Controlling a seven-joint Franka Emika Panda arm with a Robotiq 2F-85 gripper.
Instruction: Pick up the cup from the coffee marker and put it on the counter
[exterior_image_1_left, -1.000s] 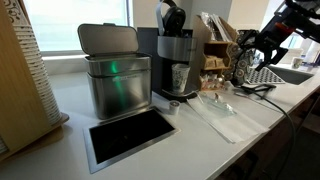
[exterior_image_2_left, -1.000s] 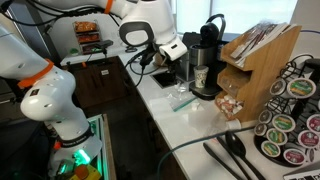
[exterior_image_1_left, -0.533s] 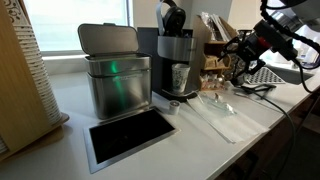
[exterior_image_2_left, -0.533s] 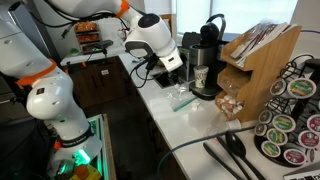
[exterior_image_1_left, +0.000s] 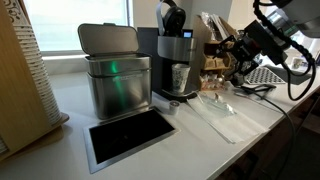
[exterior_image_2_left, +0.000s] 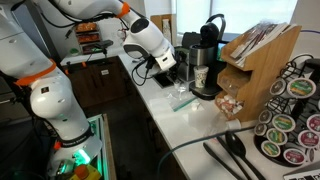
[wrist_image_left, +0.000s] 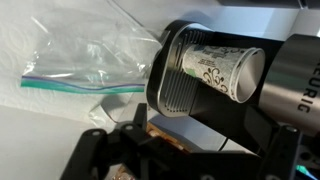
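The coffee maker's head (exterior_image_1_left: 177, 48) is level with my gripper, which hangs out in front of the cup. Next, I bring my gripper down to the cup's side (exterior_image_1_left: 180, 78) and reach in from the front.
The cup (exterior_image_1_left: 181, 77) is a small white paper cup with a dark printed pattern. It stands on the ribbed drip tray of the black coffee machine (exterior_image_1_left: 172, 45), under the spout. It shows in both exterior views (exterior_image_2_left: 199, 76) and lies sideways in the wrist view (wrist_image_left: 215, 70), with the drip tray (wrist_image_left: 180, 95) beside it. My gripper (exterior_image_1_left: 230, 55) is open and empty, in the air a short way in front of the machine (exterior_image_2_left: 207, 45) and apart from the cup. In the wrist view its dark fingers (wrist_image_left: 190, 158) frame the lower edge. The white counter (exterior_image_1_left: 190, 140) has a dark recessed panel (exterior_image_1_left: 130, 136).
A square steel bin (exterior_image_1_left: 112, 72) stands next to the machine. A clear zip bag (exterior_image_1_left: 215, 110) lies on the counter in front of it (exterior_image_2_left: 180, 100) (wrist_image_left: 80, 60). A wooden rack (exterior_image_2_left: 255, 55) and a coffee pod carousel (exterior_image_2_left: 290, 120) stand beyond.
My arm has moved in toward the coffee machine, bringing the open gripper closer to the cup. The cup has not moved.
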